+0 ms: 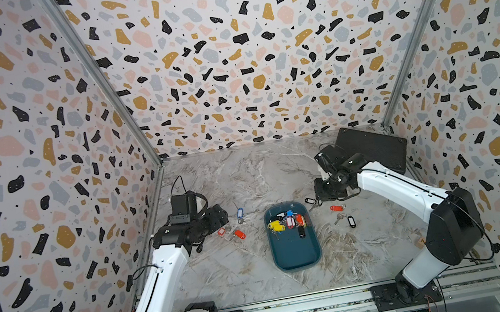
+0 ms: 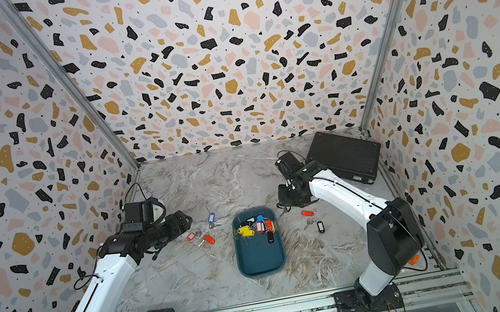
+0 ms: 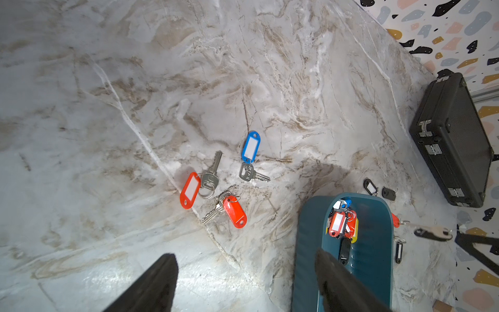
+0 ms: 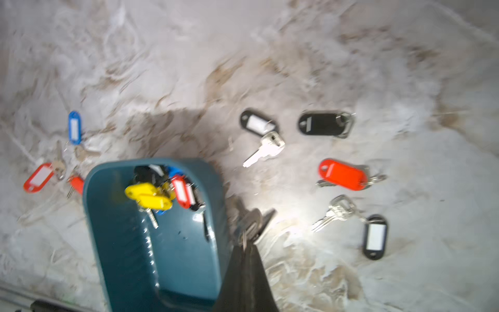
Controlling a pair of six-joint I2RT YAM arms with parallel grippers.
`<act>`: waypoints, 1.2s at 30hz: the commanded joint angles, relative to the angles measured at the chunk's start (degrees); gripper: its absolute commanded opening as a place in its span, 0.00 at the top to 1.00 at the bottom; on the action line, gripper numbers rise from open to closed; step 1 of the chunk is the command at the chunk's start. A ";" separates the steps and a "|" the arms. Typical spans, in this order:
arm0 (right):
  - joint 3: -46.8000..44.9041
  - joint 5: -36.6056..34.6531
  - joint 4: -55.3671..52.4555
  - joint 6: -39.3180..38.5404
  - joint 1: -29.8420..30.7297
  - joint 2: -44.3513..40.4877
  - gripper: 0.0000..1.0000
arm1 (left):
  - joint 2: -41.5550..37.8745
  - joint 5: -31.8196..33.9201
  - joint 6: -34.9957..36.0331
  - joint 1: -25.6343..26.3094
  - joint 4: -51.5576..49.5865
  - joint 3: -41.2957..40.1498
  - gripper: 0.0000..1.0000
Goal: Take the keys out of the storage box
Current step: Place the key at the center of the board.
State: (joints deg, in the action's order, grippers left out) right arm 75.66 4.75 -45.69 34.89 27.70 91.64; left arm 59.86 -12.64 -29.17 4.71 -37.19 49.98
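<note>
My right gripper has the dangling keys (image 4: 253, 225) clear of the storage box, with open table (image 1: 358, 199) past the red and black tags, so it should keep moving there and let go.
The teal storage box (image 1: 296, 255) (image 2: 261, 261) lies mid-table. A pile of keys (image 1: 287, 222) (image 3: 341, 224) (image 4: 159, 194) with yellow, red, blue and black tags fills its far end. My right gripper (image 4: 244, 247) (image 1: 319, 198) hangs just past the box's far right corner, shut on a ring from which metal keys (image 4: 251, 221) dangle above the table. To the left of the box my left gripper (image 3: 244, 255) (image 1: 219, 217) is open and holds nothing.
On the table left of the box lie a blue-tagged key (image 1: 240, 212) and two red-tagged ones (image 1: 221, 231) (image 1: 239, 234). To its right lie a red tag (image 1: 336, 208) and black tags (image 1: 351, 221) (image 4: 258, 123). A black case (image 1: 371, 150) sits at the back right.
</note>
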 commanded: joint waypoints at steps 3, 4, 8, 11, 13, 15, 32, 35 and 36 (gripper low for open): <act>0.95 0.65 -2.82 -6.72 -9.75 3.11 1.00 | 1.04 -2.25 1.02 -0.16 1.42 0.12 0.16; 0.89 0.92 -2.61 -7.21 -11.35 3.68 1.00 | 1.16 -2.46 1.01 -0.14 1.41 0.16 0.16; -0.28 1.76 -0.88 -8.42 -17.20 5.62 1.00 | 1.62 -3.41 1.11 -0.10 1.52 0.07 0.16; -0.84 2.45 0.08 -8.97 -20.27 7.70 1.00 | 2.02 -3.78 1.13 0.12 1.36 -0.05 0.16; -1.59 2.68 0.89 -9.12 -21.66 8.83 1.00 | 2.28 -3.73 0.99 0.51 1.29 -0.03 0.15; -2.50 2.99 1.84 -9.23 -22.87 9.60 0.99 | 2.74 -3.75 1.03 1.22 1.30 0.09 0.14; -13.35 8.52 -2.01 -10.88 -23.51 -12.89 0.56 | 2.93 6.21 5.09 22.71 -7.65 8.68 0.19; -14.23 9.50 -4.62 -11.55 -23.40 -17.94 0.60 | 6.19 7.93 5.59 28.87 -8.86 12.56 0.22; -14.26 9.47 -5.58 -11.76 -23.38 -19.19 0.62 | 7.44 8.32 6.27 30.56 -8.98 13.66 0.23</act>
State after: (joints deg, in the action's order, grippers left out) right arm 61.84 12.73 -46.85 24.16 4.10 75.57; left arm 64.73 -7.33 -24.95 31.81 -44.14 60.69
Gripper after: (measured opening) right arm 0.388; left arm 0.777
